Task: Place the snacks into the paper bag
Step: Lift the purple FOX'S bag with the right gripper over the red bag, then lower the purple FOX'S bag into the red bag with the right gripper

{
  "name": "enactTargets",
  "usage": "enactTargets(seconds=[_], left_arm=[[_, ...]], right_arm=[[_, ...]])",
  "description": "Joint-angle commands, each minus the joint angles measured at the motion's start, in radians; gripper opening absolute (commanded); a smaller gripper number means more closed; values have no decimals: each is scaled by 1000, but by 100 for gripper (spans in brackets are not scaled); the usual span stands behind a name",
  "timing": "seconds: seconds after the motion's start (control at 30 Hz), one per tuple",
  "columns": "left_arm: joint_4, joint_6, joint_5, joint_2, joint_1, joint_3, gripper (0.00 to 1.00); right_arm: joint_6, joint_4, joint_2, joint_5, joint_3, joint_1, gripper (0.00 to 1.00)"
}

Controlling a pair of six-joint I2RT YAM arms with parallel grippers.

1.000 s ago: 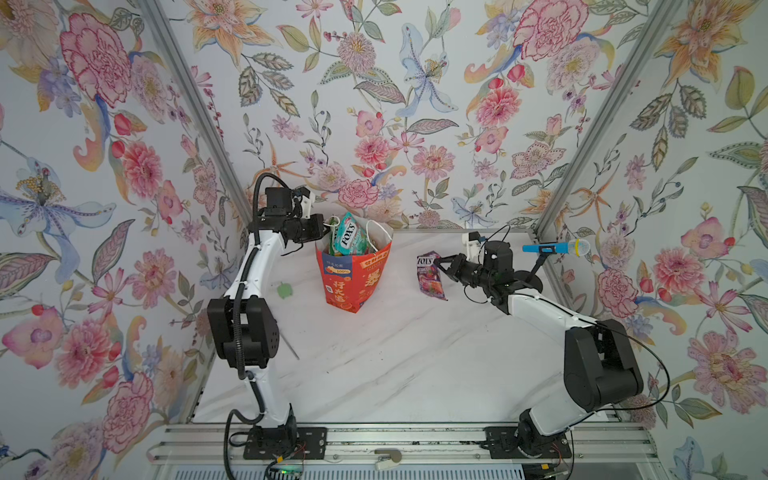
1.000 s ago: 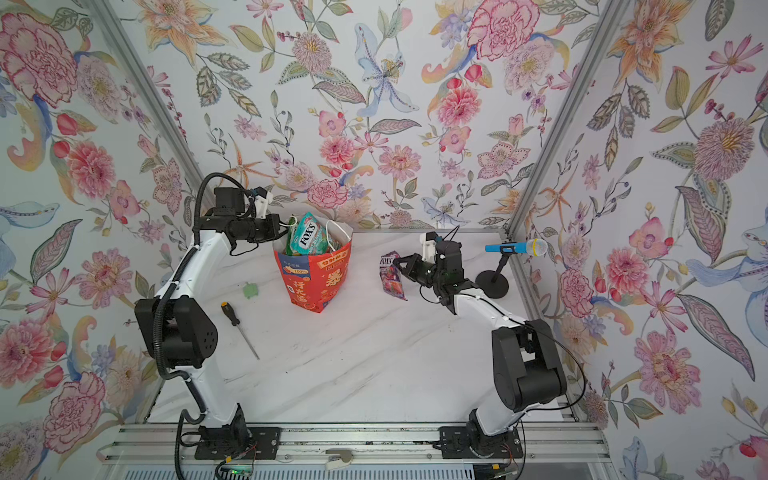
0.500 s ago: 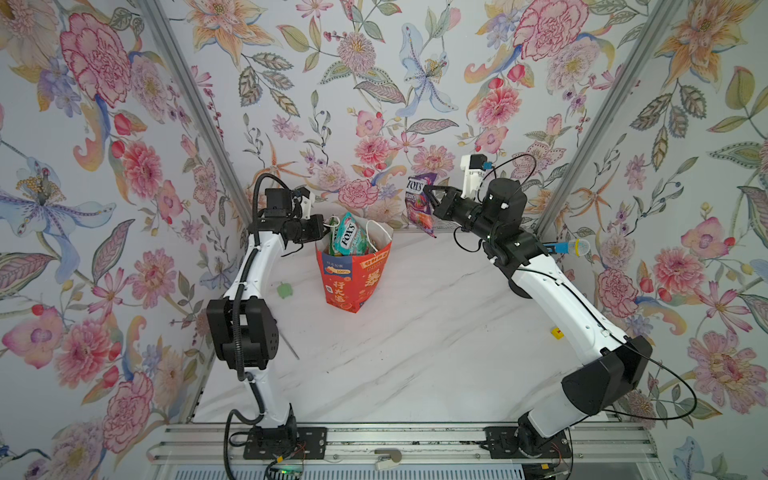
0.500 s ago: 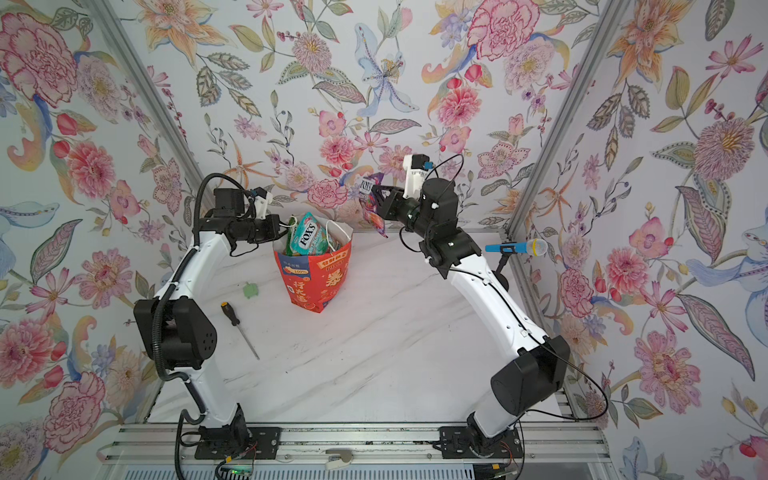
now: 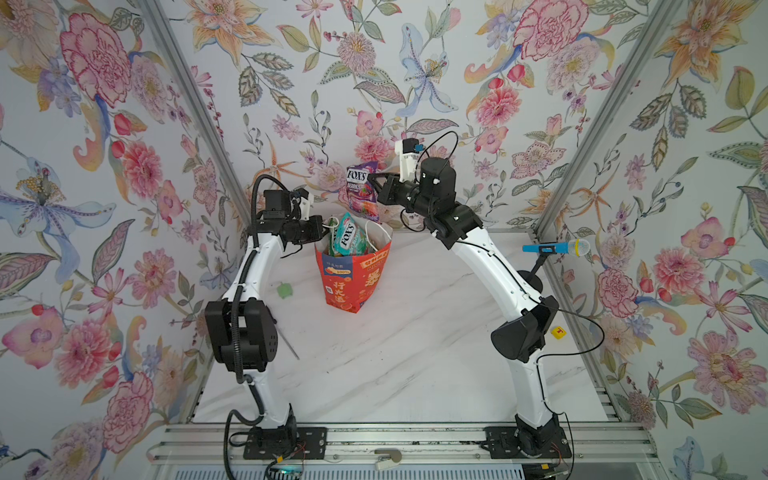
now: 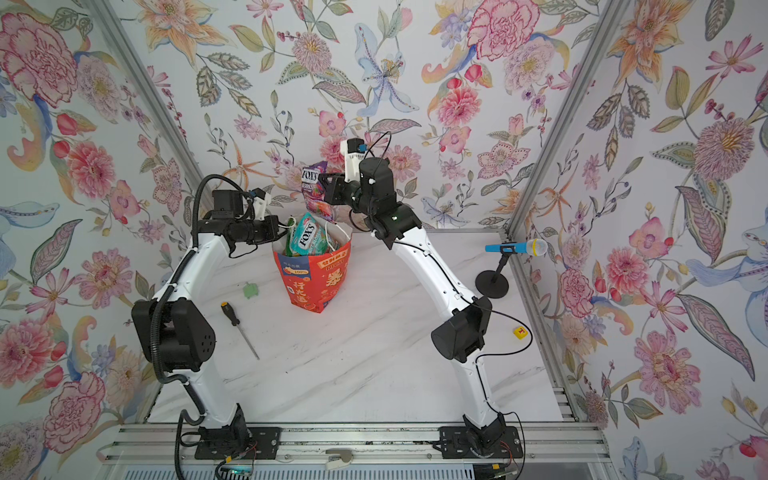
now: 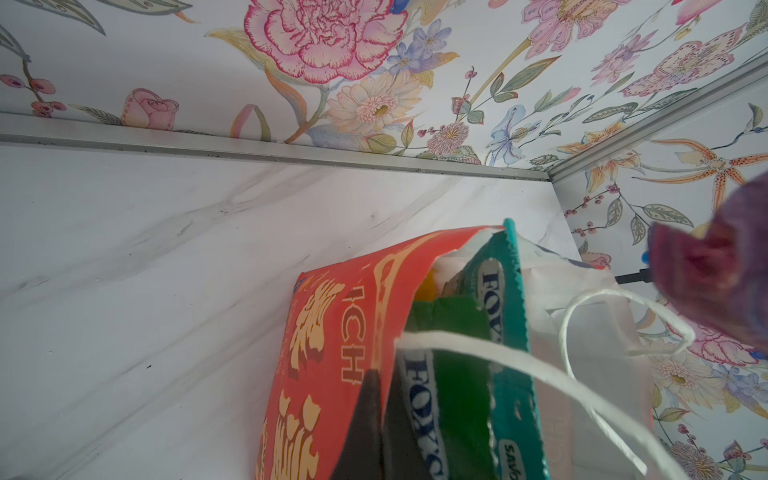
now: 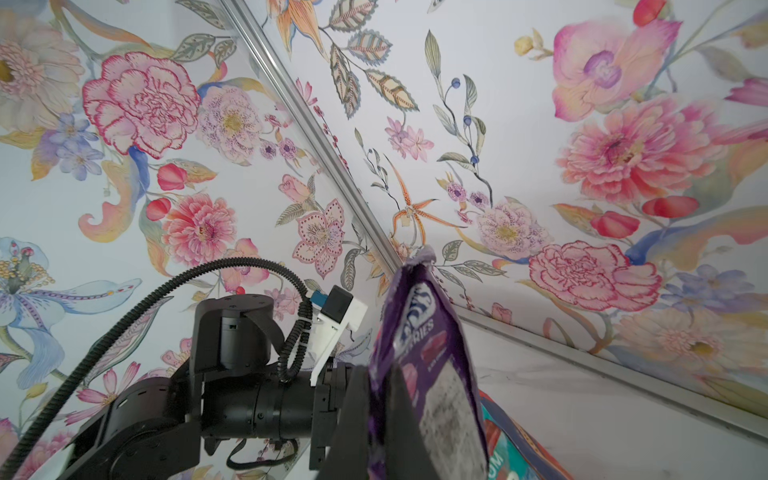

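Observation:
The purple packet (image 5: 361,192) is hanging upright over the open room (image 5: 377,237) next to the teal packet. My right gripper should continue to go down until the purple packet sits inside.
The red-orange paper bag (image 5: 353,276) (image 6: 318,278) stands upright at the back middle of the table, its mouth open. Snacks stick out of it: a teal packet (image 5: 345,239) (image 6: 306,240) (image 7: 509,374) and a green one (image 7: 453,374). My left gripper (image 5: 324,230) (image 6: 280,232) (image 7: 376,415) is shut on the bag's rim, one finger on either side of the red wall. My right gripper (image 5: 376,188) (image 6: 328,188) (image 8: 380,399) is shut on a purple snack packet (image 5: 362,192) (image 6: 313,192) (image 8: 428,353). The packet hangs in the air above and just behind the bag's mouth.
A small green blob (image 5: 285,289) (image 6: 250,290) and a screwdriver (image 6: 239,328) lie left of the bag. A yellow cube (image 5: 557,331) (image 6: 520,332) sits by the right wall. A blue toy microphone (image 5: 555,248) (image 6: 515,248) on a stand is at the back right.
My right arm has lifted the purple packet off the table and carried it up and left, to above the bag. The left arm has not moved.

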Motion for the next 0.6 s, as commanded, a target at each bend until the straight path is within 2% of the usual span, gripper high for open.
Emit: enactTargets(seconds=[0.0,0.1,0.27,0.37,0.57], left_arm=[[48,-16,34,-56,11,-13,0],[54,-20,37,-55,11,-16,0],[54,-20,37,-56,13,-14,0],[54,-20,37,-56,13,-15,0],[54,-17,39,-58,12,-20,0]], right_arm=[[20,23,33,9,52,20,0],[56,58,59,6,58,28,0],[34,61,81,82,65,65,0],[4,38,92,150,65,90,0],[-126,-17,104,359,64,156,0]])
